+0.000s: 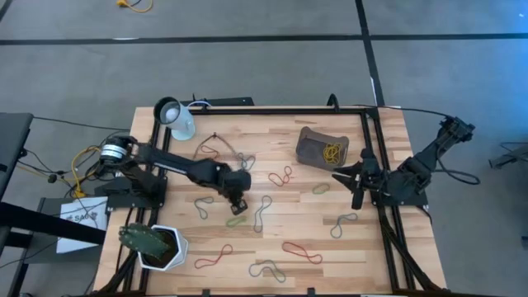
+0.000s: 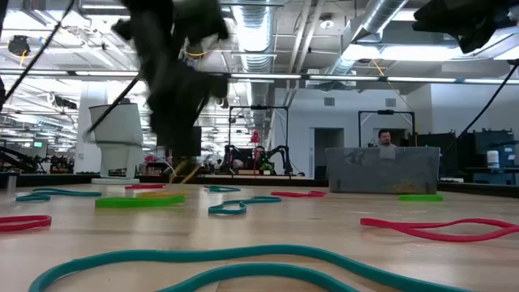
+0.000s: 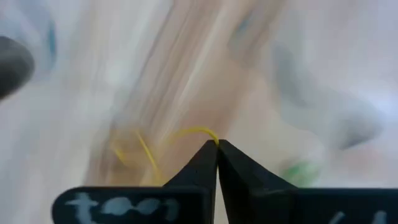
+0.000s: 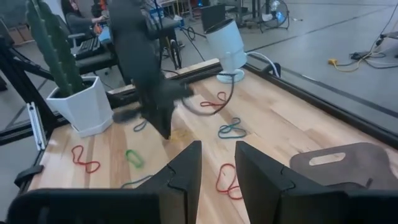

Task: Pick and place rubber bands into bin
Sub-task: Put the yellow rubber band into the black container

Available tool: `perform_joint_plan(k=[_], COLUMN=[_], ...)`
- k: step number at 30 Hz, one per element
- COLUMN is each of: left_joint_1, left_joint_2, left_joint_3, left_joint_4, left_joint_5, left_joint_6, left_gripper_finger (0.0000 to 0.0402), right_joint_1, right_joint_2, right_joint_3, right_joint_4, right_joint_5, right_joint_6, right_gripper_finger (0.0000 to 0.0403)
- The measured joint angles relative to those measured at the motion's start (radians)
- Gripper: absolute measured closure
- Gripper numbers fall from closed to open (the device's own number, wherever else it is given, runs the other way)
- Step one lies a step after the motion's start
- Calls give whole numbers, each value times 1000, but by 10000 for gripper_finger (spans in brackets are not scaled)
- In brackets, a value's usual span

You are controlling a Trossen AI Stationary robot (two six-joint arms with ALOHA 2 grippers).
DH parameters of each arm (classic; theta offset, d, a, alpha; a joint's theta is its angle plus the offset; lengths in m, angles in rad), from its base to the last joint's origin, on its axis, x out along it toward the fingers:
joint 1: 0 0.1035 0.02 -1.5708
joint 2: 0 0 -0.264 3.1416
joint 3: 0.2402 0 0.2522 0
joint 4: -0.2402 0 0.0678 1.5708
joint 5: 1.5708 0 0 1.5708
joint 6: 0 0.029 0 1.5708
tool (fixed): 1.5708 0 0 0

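Note:
The robot's left gripper is holding the yellow rubber band (image 2: 188, 173) far away from the bin, so it should raise the rubber band and pass it to the right gripper (image 1: 337, 172) next to the bin.
My left gripper (image 1: 239, 203) is over the middle of the table, shut on a yellow rubber band (image 3: 198, 132). The same band (image 2: 186, 170) dangles under the fingers in the low view, close above the wood. More rubber bands lie flat around it: a green one (image 1: 237, 221), a grey one (image 1: 262, 213) and a red one (image 1: 280, 176). The dark bin (image 1: 313, 147) sits near the far edge, with yellow bands (image 1: 334, 152) inside. My right gripper (image 1: 351, 177) waits open just beside the bin's near right corner; its fingers (image 4: 186, 168) touch nothing. My left gripper pinches the yellow rubber band between its two shut fingers, on a curved stretch of the loop (image 3: 211, 138) right at the fingertips. It comes from above, pointing down. The rest of the loop (image 2: 186, 170) hangs slack below; whether its end touches the table I cannot tell.
A white lamp (image 1: 175, 117) stands at the far left corner and a white pot with a green plant (image 1: 157, 246) stands at the near left corner. Red bands (image 1: 301, 252) and others lie along the near side. A black frame (image 1: 373, 148) runs along the right side.

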Motion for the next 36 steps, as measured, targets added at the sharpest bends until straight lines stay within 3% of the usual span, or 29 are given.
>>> perform_joint_plan(k=[9,14,18,20,23,26,30,33,36], left_joint_1=[27,26,27,27,27,27,27,25,25], left_joint_2=[-69,-58,-47,-46,-39,-29,-11,-10,-5], left_joint_3=[291,442,497,504,504,503,505,504,505], left_joint_4=[11,19,23,26,-3,-40,-48,-50,-64], left_joint_5=[27,36,34,34,34,34,35,35,29], left_joint_6=[251,339,382,384,384,384,383,383,390], left_gripper_finger=[401,401,401,401,401,401,401,402,401], right_joint_1=[-48,-152,-271,-328,-389,-416,-452,-490,-526], right_joint_2=[60,123,195,244,333,435,547,597,636], right_joint_3=[0,-1,0,0,-1,-2,0,0,0], right_joint_4=[28,61,115,156,282,551,860,896,925], right_joint_5=[-2,47,57,4,-178,-346,-459,-534,-692], right_joint_6=[41,39,18,-10,-123,-342,-551,-565,-534], right_gripper_finger=[310,310,310,310,310,310,310,304,292])
